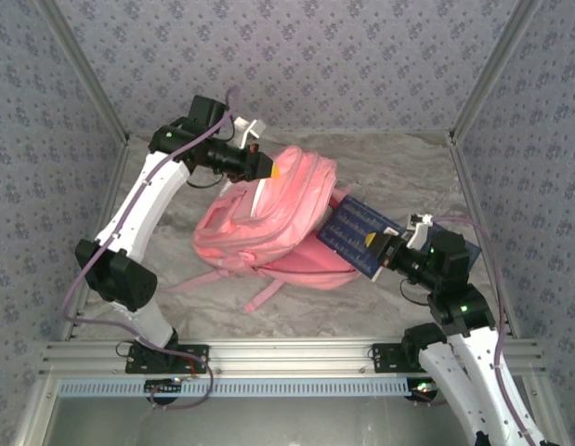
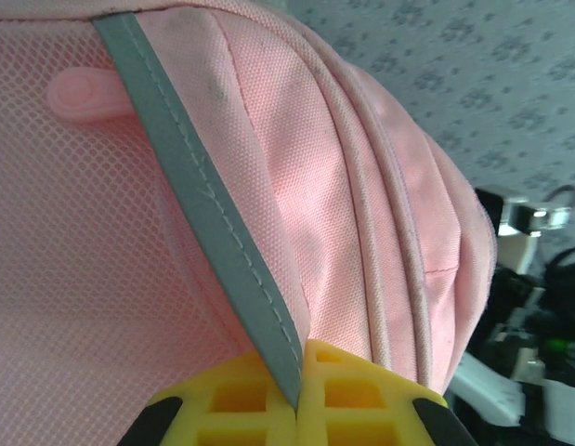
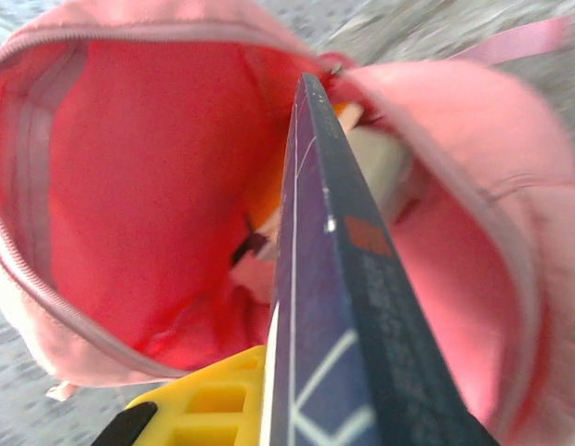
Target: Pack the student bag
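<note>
I keep pushing the dark blue book in with my right gripper, as it points edge-on into the bag's wide opening, until it stands beside the orange book.
The student bag, big, soft and pink, lies mid-table with its mouth turned to the right. My left gripper is at its upper edge, shut on the bag's grey trim stripe, which runs down between the yellow fingertips. My right gripper is shut on a dark blue book whose far end sits in the bag's open mouth. From the right wrist, the book stands edge-on in front of the red lining. Something orange and white lies deeper inside.
Pink straps trail from the bag toward the near edge. Patterned walls close in the marbled table on three sides, and an aluminium rail runs across the front. The right arm shows past the bag from the left wrist.
</note>
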